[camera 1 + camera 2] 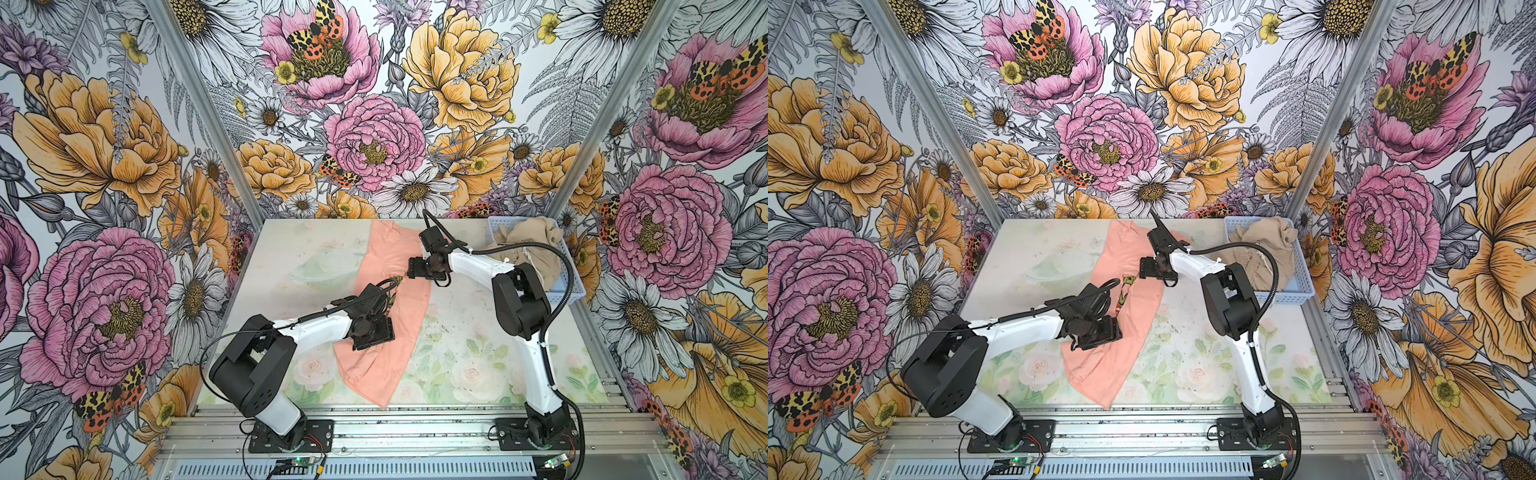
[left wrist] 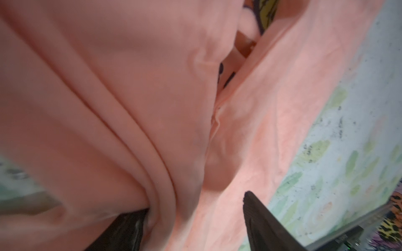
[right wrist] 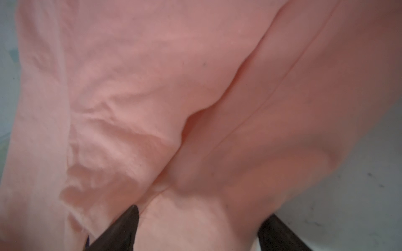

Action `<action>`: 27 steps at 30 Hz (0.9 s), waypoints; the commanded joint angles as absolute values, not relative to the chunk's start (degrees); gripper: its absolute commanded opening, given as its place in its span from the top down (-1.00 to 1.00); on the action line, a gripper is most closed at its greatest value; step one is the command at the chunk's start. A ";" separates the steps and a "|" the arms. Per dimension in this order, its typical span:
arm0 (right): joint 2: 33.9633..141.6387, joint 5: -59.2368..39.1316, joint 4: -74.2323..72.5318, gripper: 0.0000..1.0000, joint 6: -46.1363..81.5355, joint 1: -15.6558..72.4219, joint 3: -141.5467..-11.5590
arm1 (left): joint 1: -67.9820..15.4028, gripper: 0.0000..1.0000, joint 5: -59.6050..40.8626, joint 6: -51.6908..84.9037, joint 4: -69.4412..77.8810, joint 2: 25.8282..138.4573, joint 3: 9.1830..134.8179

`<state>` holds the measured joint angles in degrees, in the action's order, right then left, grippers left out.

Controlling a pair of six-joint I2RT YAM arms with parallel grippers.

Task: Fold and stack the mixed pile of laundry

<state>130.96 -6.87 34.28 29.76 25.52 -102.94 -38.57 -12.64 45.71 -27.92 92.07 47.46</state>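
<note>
The peach-pink T-shirt lies as a slanted strip. I should square its hem below the collar before my left gripper takes the hem's corner to fold it.
The peach-pink T-shirt lies in a long diagonal strip down the middle of the table, folded lengthwise. A bit of its green print peeks out of the fold. My left gripper sits low on the shirt's middle, open, with a fold draped against one finger. My right gripper is open over the shirt's far part, its fingers straddling pink cloth. The beige shorts sit crumpled in the basket.
The light blue perforated basket stands at the table's far right corner, behind the right arm's elbow. The floral table top shows to the right and left of the shirt. Patterned walls close in three sides.
</note>
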 commanded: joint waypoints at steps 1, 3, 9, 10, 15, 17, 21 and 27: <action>136.14 -7.00 34.57 -0.70 30.03 23.17 -106.00 | -41.82 -0.43 -25.08 50.15 -30.11 101.36 43.56; 138.09 -7.68 35.20 -0.70 29.38 22.14 -108.85 | -42.18 -0.43 -25.51 50.57 -29.80 102.47 45.34; 144.26 -10.38 38.61 -0.70 26.74 19.83 -120.20 | -42.89 -0.44 -26.36 51.79 -29.87 103.63 49.82; 145.08 -11.07 38.88 -0.69 26.19 19.47 -121.82 | -42.82 -0.44 -26.29 52.06 -29.80 103.04 49.84; 144.82 -11.66 42.66 -0.69 23.96 18.56 -126.39 | -41.30 -0.47 -21.89 52.18 -35.07 94.69 47.74; 140.97 -11.17 43.15 -0.70 23.55 18.63 -123.18 | -39.96 -0.48 -18.19 51.91 -39.00 88.47 46.63; 130.52 -9.21 43.07 -0.70 23.40 19.28 -112.04 | -37.26 -0.49 -13.27 51.13 -44.51 77.28 44.81; 115.99 -7.73 42.60 -0.70 26.00 21.18 -94.40 | -36.38 -0.50 -11.64 46.95 -45.16 74.56 41.13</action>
<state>123.35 -9.21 42.65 24.60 19.75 -100.18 -36.29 -14.90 50.11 -42.61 73.28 43.38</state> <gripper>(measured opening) 0.851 0.747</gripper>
